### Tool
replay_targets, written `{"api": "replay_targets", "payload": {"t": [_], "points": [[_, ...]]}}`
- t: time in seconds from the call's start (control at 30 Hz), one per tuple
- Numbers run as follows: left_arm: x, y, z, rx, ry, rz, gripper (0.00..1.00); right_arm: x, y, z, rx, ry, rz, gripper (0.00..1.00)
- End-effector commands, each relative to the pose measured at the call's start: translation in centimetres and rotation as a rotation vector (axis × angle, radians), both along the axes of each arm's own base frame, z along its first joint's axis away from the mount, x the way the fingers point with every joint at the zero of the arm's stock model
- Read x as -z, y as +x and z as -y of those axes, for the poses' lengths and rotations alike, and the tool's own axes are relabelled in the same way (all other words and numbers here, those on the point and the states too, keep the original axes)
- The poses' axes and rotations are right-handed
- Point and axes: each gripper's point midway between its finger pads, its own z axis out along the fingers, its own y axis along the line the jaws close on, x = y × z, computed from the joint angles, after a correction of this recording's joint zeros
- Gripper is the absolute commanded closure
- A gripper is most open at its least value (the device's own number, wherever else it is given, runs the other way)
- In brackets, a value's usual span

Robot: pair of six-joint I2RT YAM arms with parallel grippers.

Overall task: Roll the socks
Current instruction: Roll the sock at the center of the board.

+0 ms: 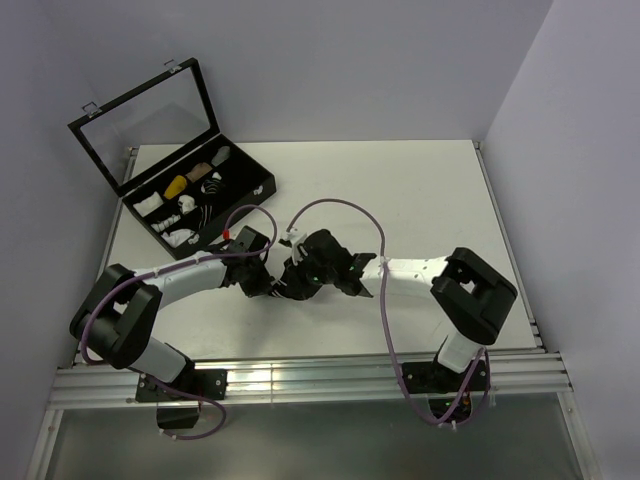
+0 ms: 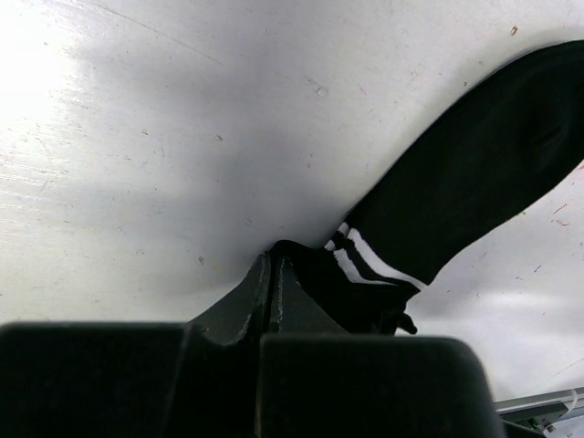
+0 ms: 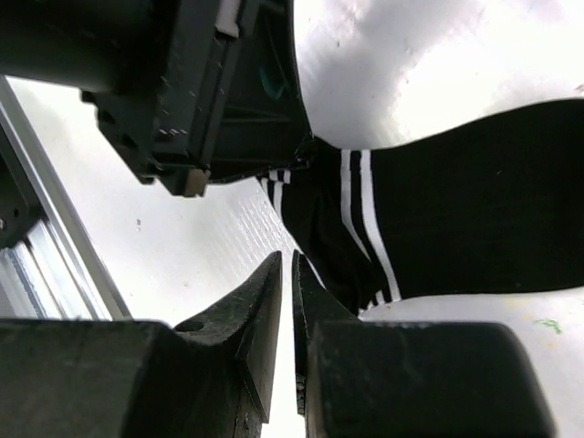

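Note:
The folded cuff (image 3: 327, 221) slants across the sock, so next my right gripper steadies the cuff while my left gripper opens and takes its corner (image 2: 303, 262) anew.
A black sock (image 2: 474, 173) with thin white stripes near its cuff lies flat on the white table. My left gripper (image 2: 274, 260) is shut, its tips pinching the edge of the cuff. In the right wrist view the sock (image 3: 456, 210) stretches off to the right, with the left gripper's body (image 3: 210, 91) above its cuff. My right gripper (image 3: 286, 265) is slightly open and empty, its tips just beside the cuff. From the top, both grippers, left (image 1: 272, 288) and right (image 1: 293, 278), meet at mid-table and hide most of the sock. I cannot make out a second sock.
A black case (image 1: 265, 185) with its clear lid (image 1: 145, 115) open stands at the back left and holds white, yellow and tan rolled bundles. An aluminium rail (image 1: 300, 378) runs along the near table edge. Walls close in the back and right.

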Motion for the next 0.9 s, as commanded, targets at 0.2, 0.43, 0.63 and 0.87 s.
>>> {"api": "replay_targets", "payload": {"t": [0.2, 0.43, 0.63, 0.87], "points": [[-0.3, 0.1, 0.4, 0.026, -0.008, 0.004, 1.00, 0.6, 0.3, -1.4, -0.010, -0.002, -0.029, 0.84], [-0.2, -0.1, 0.6, 0.032, -0.021, -0.005, 1.00, 1.8, 1.3, -1.1, 0.029, -0.044, -0.019, 0.84], [-0.2, -0.2, 0.7, 0.034, -0.029, -0.006, 1.00, 3.1, 1.7, -0.8, 0.043, -0.060, -0.038, 0.84], [-0.2, -0.5, 0.8, 0.043, -0.043, 0.001, 1.00, 5.0, 2.0, -0.1, 0.056, -0.083, -0.088, 0.85]]}}
